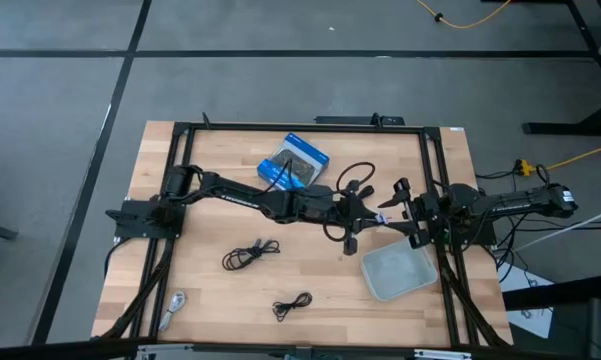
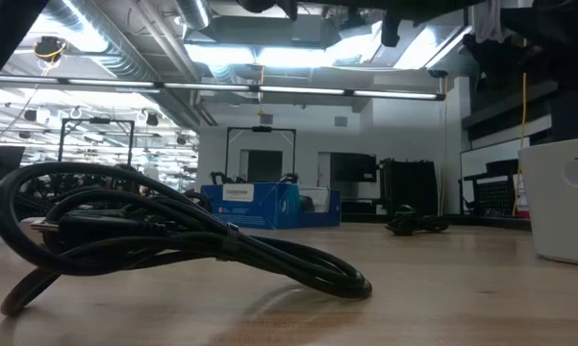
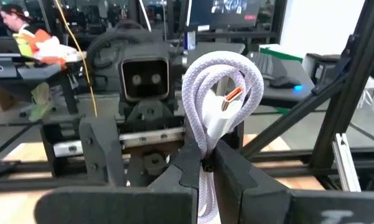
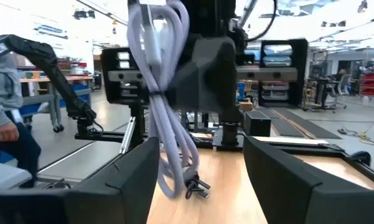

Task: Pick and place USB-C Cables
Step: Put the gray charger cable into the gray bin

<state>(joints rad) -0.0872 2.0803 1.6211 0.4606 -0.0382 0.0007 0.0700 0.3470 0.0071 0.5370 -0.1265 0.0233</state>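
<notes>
The bin [image 1: 398,271] is beside my right gripper, which should take the hanging parts of the cable [image 4: 174,140] and place it inside, though my left gripper pinches the pale cable.
My left gripper [image 1: 368,214] reaches over the table's middle and is shut on a pale grey-white USB-C cable [image 3: 221,93], a folded bundle with a silvery plug [image 3: 229,104]. My right gripper [image 1: 407,213] faces it, open. Its fingers [image 4: 134,171] stand on either side of the hanging cable [image 4: 168,137]; whether they touch it, I cannot tell. Black cables lie in loose coils on the table: one [image 1: 354,177] near the blue box, one [image 1: 250,255] mid-left, one [image 1: 292,305] near the front edge. Another pale cable [image 1: 173,303] lies at the front left. My left gripper pinches the pale cable's bundle at its middle [image 3: 205,163] between its two fingers [image 3: 182,171], several strands together. The fingers come level from the table's left. The bundle is lifted clear: its looped end [image 3: 218,62] stands above the fingers, the rest [image 4: 174,177] hangs slack below.
A blue-and-black box [image 1: 293,165] sits at the far middle. A pale grey bin [image 1: 398,270] stands at the front right, close under the right arm. Black frame rails [image 1: 300,128] run round the table. A person [image 4: 3,124] stands beyond the table.
</notes>
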